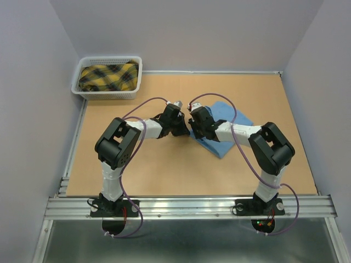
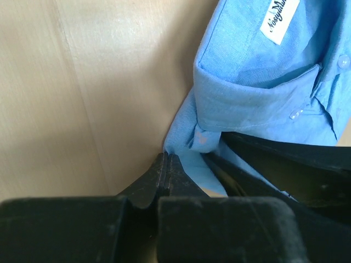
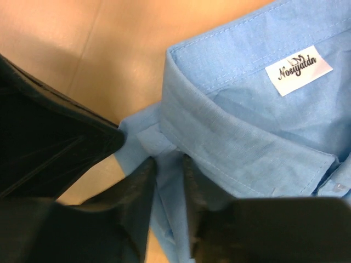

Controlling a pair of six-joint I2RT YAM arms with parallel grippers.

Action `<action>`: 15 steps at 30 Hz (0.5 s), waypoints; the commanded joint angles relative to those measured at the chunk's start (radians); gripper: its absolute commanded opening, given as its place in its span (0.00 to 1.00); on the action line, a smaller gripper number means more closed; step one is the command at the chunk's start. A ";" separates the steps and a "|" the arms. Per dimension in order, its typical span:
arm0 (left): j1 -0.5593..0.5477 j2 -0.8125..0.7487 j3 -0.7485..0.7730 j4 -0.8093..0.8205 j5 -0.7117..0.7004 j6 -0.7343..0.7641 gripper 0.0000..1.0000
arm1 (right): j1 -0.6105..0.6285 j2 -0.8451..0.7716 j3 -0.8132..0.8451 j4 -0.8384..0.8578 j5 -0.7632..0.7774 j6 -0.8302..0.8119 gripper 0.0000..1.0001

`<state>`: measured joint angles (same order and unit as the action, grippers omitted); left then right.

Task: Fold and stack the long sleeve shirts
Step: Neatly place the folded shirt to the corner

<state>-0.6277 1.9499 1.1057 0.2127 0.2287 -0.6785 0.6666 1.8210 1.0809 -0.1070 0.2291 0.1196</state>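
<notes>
Next, my right gripper should close on the cloth beside the collar while my left gripper keeps hold of the shirt's corner (image 1: 192, 133), because my right fingers are at that cloth but still slightly apart.
A folded light blue shirt (image 1: 227, 129) lies right of the table's middle, collar and white label up. My left gripper (image 1: 184, 130) and right gripper (image 1: 194, 130) meet at its left edge. In the left wrist view the left gripper (image 2: 166, 159) has its jaws pressed together on the shirt's (image 2: 258, 82) thin corner edge. In the right wrist view the right gripper (image 3: 169, 161) is still slightly open at a fold of the shirt (image 3: 252, 126) just below the collar, with blue cloth filling the narrow gap between its fingers.
A white basket (image 1: 107, 94) at the far left corner holds a yellow and black plaid shirt (image 1: 108, 76). The two grippers are almost touching each other. Grey walls enclose the wooden table on three sides.
</notes>
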 commanded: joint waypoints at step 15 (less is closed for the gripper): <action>-0.013 -0.025 -0.020 -0.013 0.018 -0.001 0.00 | 0.008 -0.052 -0.004 0.086 -0.022 -0.006 0.01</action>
<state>-0.6277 1.9499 1.1057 0.2131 0.2287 -0.6811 0.6693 1.8263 1.0801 -0.0875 0.2470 0.1200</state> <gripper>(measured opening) 0.018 0.014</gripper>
